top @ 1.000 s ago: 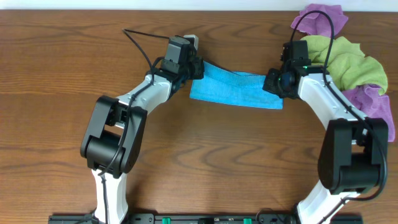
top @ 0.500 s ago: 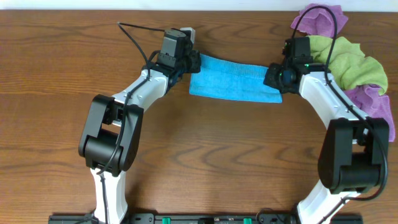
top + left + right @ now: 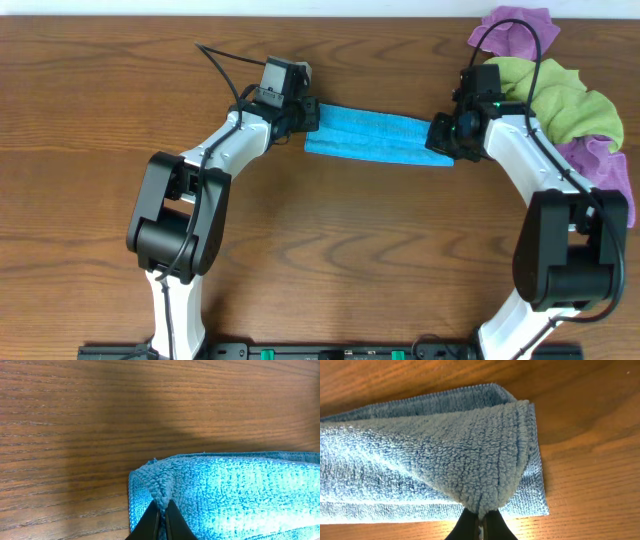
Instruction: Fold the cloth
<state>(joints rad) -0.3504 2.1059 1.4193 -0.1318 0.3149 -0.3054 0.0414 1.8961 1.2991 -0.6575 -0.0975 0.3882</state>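
My left gripper is working on the blue cloth, which lies off centre toward the pile. It should open, press the cloth's top layer farther in and slide it toward the middle.
A blue terry cloth lies stretched as a narrow folded band across the far middle of the wooden table. My left gripper is shut on its left end; the left wrist view shows the cloth pinched between the fingertips, with a lower layer flat on the wood. My right gripper is shut on its right end; the right wrist view shows the top layer of the cloth pulled up into the fingertips over a flat lower layer.
A pile of green and purple cloths lies at the far right, just behind the right arm. A black cable loops off the left wrist.
The cloth band has become narrower as both grippers drew the held edge toward the near side. The left gripper shifted slightly left and nearer; the right one moved slightly nearer.
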